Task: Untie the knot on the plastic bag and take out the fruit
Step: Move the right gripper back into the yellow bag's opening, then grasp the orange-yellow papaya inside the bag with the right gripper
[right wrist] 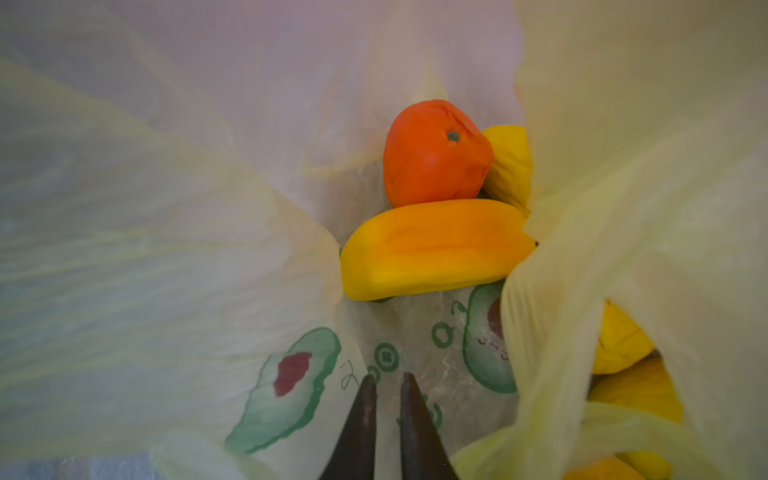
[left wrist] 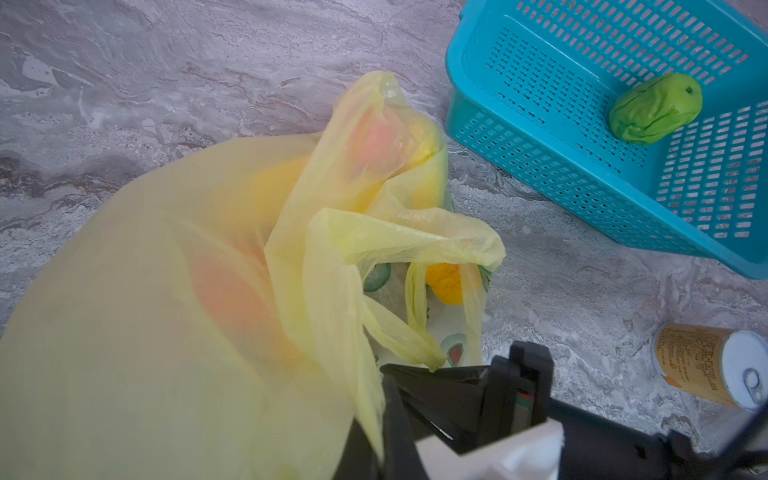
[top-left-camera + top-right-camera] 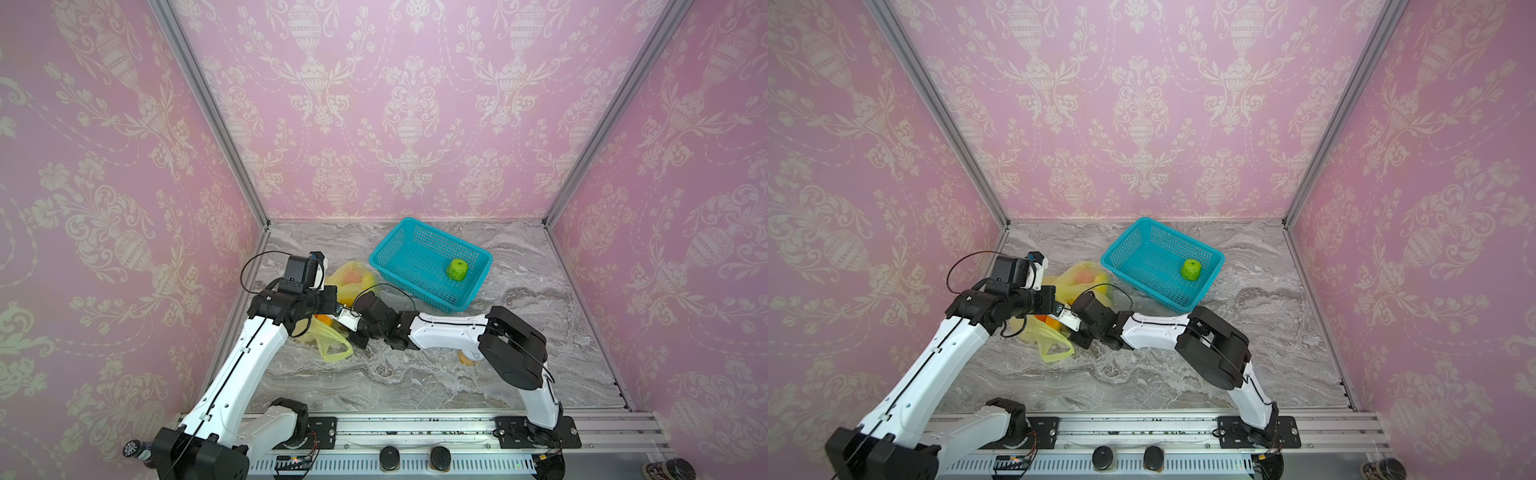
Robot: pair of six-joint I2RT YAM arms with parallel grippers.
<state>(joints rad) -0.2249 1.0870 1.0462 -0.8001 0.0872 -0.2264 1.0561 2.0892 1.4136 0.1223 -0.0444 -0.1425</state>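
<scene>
Next, I open wide and grip the long yellow-orange piece [image 1: 436, 249] lengthwise, because my right gripper's fingers are almost closed over printed film [image 1: 392, 356], short of that piece.
The pale yellow-green plastic bag [image 3: 353, 277] [image 3: 1084, 274] lies crumpled left of centre on the marble. I see no tied knot; its handle loops [image 2: 415, 241] hang loose. My left gripper [image 2: 376, 428] is shut on a fold of the bag's film. My right gripper [image 1: 388, 380] is inside the bag mouth with only a slit between its jaws, its tips on the printed film. Fruit lies just beyond them: an orange-red ball [image 1: 432, 153], a long yellow-orange piece [image 1: 432, 249] and a yellow one [image 1: 509, 166]. A green fruit [image 3: 456, 269] [image 2: 656, 108] sits in the basket.
The teal mesh basket [image 3: 411, 286] [image 3: 1144, 284] [image 2: 561, 166] stands behind and right of the bag. A white-lidded can [image 3: 469, 357] [image 2: 715, 370] stands upright under the right arm [image 3: 444, 328]. Pink patterned walls close in three sides.
</scene>
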